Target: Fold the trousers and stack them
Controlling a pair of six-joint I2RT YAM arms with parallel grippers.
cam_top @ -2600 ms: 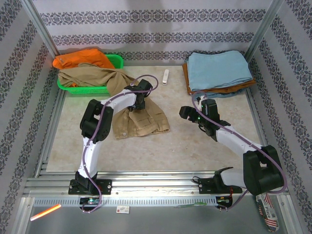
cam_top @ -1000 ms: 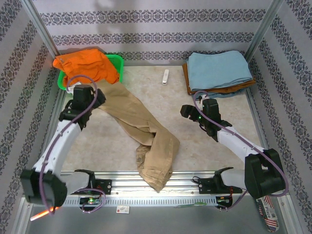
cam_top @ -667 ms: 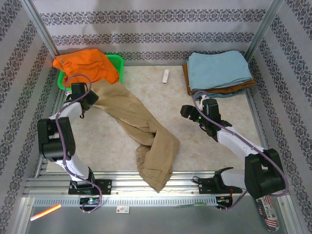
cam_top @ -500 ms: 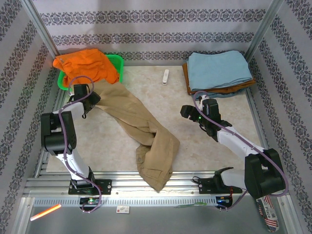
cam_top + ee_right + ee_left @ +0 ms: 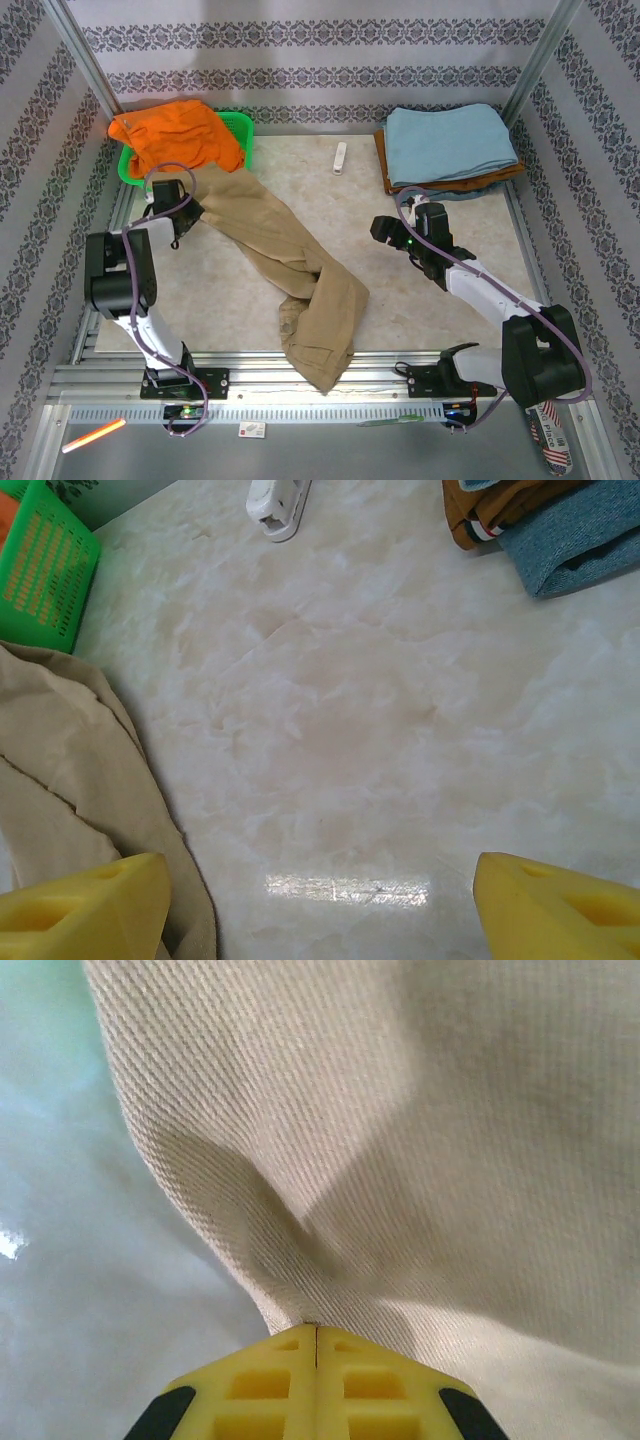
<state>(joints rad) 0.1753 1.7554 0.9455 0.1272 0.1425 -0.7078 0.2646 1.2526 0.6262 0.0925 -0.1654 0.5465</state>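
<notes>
The trouser leg's end (image 5: 208,210) is pinched in my left gripper and the table (image 5: 338,225) toward my right gripper is clear, so I keep swinging the leg across until it unfolds.
The khaki trousers (image 5: 280,240) lie stretched in a long diagonal across the table, from beside the green basket down to a bunched end hanging over the near edge. My left gripper (image 5: 188,210) is at their upper left end. Seen from the left wrist, its yellow fingers (image 5: 250,1390) are pressed together, pinching a fold of the tan twill (image 5: 420,1140), and my left gripper (image 5: 316,1332) is shut on it. My right gripper (image 5: 385,228) hovers open over bare table right of the trousers. From the right wrist, the right gripper (image 5: 320,880) has nothing in it, and the trousers (image 5: 70,770) lie at the left.
A green basket (image 5: 238,124) holding an orange garment (image 5: 175,135) stands at the back left. A folded light-blue cloth (image 5: 450,140) sits on a brown one at the back right. A small white object (image 5: 340,157) lies between them. Patterned walls enclose the table.
The left gripper has closed from wide open onto the trousers' upper left end, and its arm has drawn in close to the left edge. The trousers have gone from a bunched heap to a long diagonal; the right arm has stayed put.
</notes>
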